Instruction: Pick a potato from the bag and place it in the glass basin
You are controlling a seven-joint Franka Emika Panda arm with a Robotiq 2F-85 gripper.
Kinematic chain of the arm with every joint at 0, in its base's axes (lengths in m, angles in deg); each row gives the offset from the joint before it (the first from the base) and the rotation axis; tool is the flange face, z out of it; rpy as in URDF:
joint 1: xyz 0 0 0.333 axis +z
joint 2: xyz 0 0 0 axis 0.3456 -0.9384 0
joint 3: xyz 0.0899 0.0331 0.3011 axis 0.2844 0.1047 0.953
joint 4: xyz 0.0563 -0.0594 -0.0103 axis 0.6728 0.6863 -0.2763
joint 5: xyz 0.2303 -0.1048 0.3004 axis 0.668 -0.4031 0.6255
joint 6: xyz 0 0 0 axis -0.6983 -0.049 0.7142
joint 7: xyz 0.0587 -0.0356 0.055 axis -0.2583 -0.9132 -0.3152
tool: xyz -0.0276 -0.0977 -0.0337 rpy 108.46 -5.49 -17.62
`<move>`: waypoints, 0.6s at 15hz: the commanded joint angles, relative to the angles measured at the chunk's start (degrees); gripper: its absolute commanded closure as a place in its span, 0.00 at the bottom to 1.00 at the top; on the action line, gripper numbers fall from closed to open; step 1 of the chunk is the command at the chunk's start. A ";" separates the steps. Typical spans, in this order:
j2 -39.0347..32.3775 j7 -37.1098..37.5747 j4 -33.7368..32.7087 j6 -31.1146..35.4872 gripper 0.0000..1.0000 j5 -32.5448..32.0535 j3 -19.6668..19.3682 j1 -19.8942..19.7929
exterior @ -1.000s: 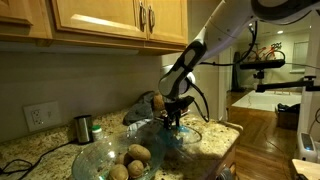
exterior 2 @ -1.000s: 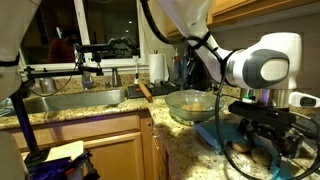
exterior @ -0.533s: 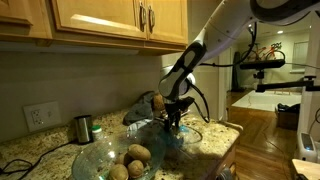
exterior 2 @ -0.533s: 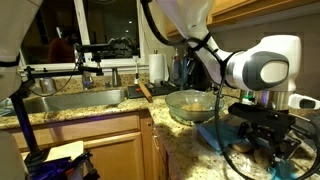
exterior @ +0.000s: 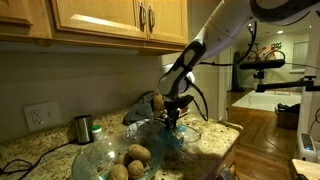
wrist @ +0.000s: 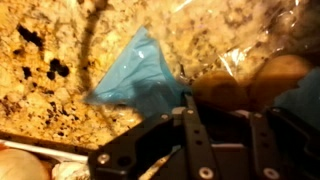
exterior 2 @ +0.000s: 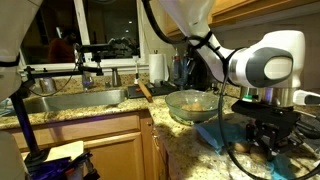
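Note:
Next, my gripper opens its shut fingers, centres them over the potato's middle [wrist: 222,91] and closes around it, because they meet only the edge of the brown potato [wrist: 202,88].
The light-blue bag [exterior: 197,136] lies crinkled on the granite counter, also in the wrist view as the bag [wrist: 140,70] and in an exterior view as the bag [exterior 2: 226,135]. My gripper [exterior: 172,122] reaches down into it. In the wrist view the gripper [wrist: 228,102] is almost shut in front of a brown potato [wrist: 224,88], with a second potato [wrist: 283,72] just beside it. The glass basin [exterior: 98,160] stands next to the bag and holds several potatoes [exterior: 138,153]. In an exterior view the basin [exterior 2: 188,106] sits behind my gripper [exterior 2: 268,140].
A silver cup [exterior: 83,127] stands by the wall beyond the basin. Wooden cabinets [exterior: 100,20] hang overhead. A sink [exterior 2: 70,102] with a faucet lies along the counter, and a paper towel roll [exterior 2: 156,67] stands behind the basin.
The jaws have come almost together at the bag. The arm has barely moved.

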 commanded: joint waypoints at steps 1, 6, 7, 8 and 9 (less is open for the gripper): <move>0.09 0.08 -1.08 -0.91 0.82 -0.76 0.07 -0.26; -0.18 0.23 -1.64 -1.07 0.44 -1.21 0.06 0.02; -0.16 0.25 -1.70 -1.08 0.37 -1.36 0.07 0.06; -0.12 0.27 -1.74 -1.14 0.31 -1.45 0.12 0.12; -0.04 0.29 -1.62 -1.04 0.24 -1.51 0.18 0.20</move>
